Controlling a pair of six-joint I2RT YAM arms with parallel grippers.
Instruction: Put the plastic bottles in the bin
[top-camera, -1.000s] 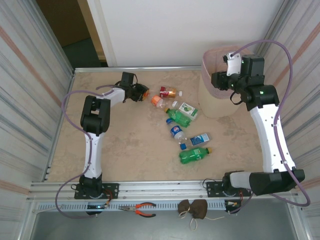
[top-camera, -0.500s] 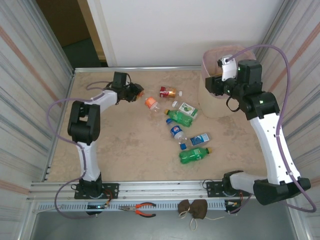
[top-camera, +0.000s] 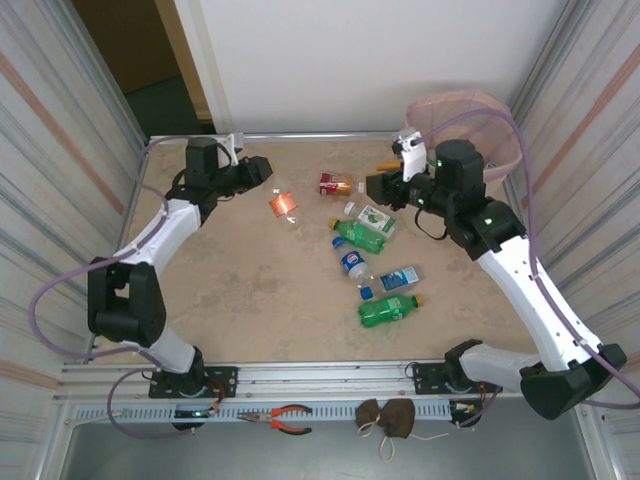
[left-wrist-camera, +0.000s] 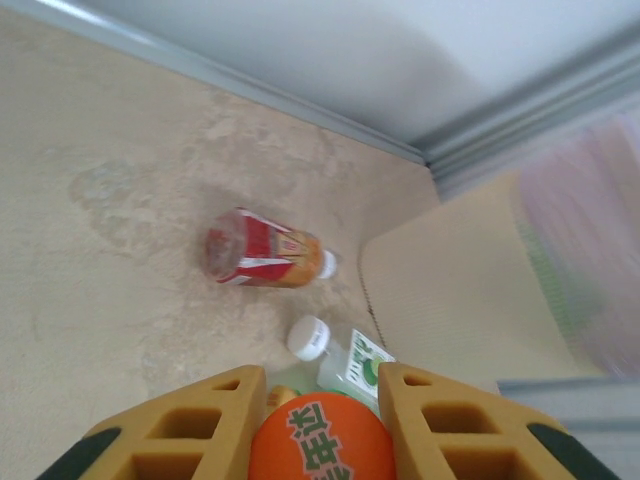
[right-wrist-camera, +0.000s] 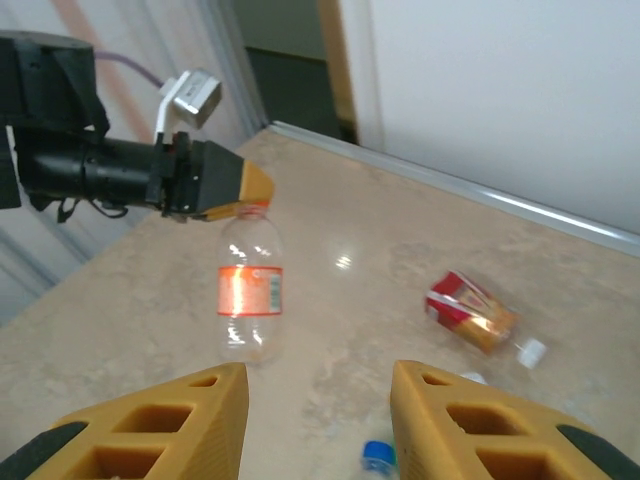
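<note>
With the orange-labelled bottle's body (right-wrist-camera: 250, 290) hanging free below its cap, my left gripper should carry on toward my open right gripper (top-camera: 375, 178) and release once it grips that body.
My left gripper (top-camera: 262, 172) (left-wrist-camera: 322, 372) (right-wrist-camera: 250, 185) is shut on the orange cap (left-wrist-camera: 320, 445) of a clear bottle with an orange label (top-camera: 283, 205) (right-wrist-camera: 250, 295), which hangs from its tips near the back left of the table. My right gripper (top-camera: 372, 185) (right-wrist-camera: 318, 370) hovers open and empty over the table's middle, left of the pink bin (top-camera: 490, 115) (left-wrist-camera: 580, 220). Several more bottles lie between the arms: a red-labelled one (top-camera: 336, 184) (left-wrist-camera: 262, 250) (right-wrist-camera: 470, 312), a clear white-capped one (top-camera: 372, 218) (left-wrist-camera: 340, 355), a green one (top-camera: 358, 236), a blue-labelled one (top-camera: 352, 263) and another green one (top-camera: 388, 309).
Striped curtains close in both sides, and a raised metal edge runs along the back. Orange-handled pliers (top-camera: 290, 418) and a brown pouch (top-camera: 385, 418) lie on the front rail, below the arm bases.
My left arm has swung left and back, carrying the orange-labelled bottle with it. My right arm has moved from the bin's rim leftward over the table.
</note>
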